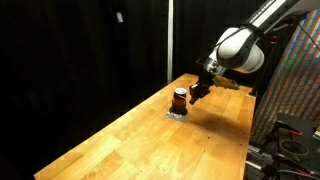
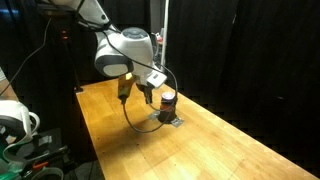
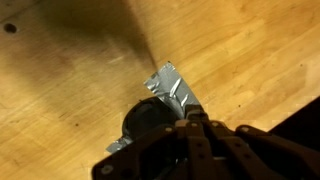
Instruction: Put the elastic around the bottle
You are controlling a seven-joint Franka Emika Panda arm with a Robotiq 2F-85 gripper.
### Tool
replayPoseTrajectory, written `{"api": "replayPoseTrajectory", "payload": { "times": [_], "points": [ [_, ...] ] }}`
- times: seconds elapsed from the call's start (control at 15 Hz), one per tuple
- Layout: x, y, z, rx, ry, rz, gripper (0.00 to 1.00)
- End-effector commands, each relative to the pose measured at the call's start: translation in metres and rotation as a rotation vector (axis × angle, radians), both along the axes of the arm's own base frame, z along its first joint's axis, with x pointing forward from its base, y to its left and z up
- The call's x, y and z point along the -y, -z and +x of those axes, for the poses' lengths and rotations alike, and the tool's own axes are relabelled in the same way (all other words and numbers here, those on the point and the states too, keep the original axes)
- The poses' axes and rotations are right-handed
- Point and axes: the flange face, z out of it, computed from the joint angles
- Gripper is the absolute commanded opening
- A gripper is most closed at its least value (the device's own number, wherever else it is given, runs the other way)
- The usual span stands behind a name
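Observation:
I should move back over the open table (image 1: 208, 122) and tilt level before I bring the elastic over, because my gripper is pointing steeply down next to the bottle's top (image 1: 180, 92).
The bottle (image 1: 180, 99) is small and dark with a reddish band. It stands on a silvery patch (image 3: 172, 85) on the wooden table (image 1: 150, 140), and it also shows in the other exterior view (image 2: 167, 102). In the wrist view its dark base (image 3: 143, 121) lies just left of my fingertips. My gripper (image 1: 197, 92) hovers right beside the bottle's top, fingers pressed together (image 3: 186, 124). I cannot make out the elastic between the fingers. A thin dark loop (image 2: 135, 122) hangs below the gripper (image 2: 148, 95) toward the bottle's base.
Black curtains back the table. A white pole (image 2: 165, 40) stands behind the bottle. A cluttered rack (image 1: 295, 90) stands past the table's end. A white object (image 2: 15, 120) sits beside the table.

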Motion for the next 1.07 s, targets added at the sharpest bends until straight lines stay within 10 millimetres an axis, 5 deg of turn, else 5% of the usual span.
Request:
{"api": "replayPoseTrajectory", "payload": {
  "times": [0.0,0.33,0.67,0.87,0.93,1.0],
  "points": [
    [-0.025,-0.035,-0.022,0.152,0.027,0.042,0.0],
    [-0.061,-0.088,-0.014,0.349,0.061,0.084,0.0],
    [-0.059,-0.119,0.0,0.438,0.034,0.098,0.0],
    [-0.049,-0.096,-0.008,0.403,-0.004,0.099,0.0],
    [-0.046,-0.077,-0.017,0.359,-0.03,0.104,0.0],
    [-0.039,-0.037,-0.042,0.248,-0.069,0.099,0.0]
  ]
}}
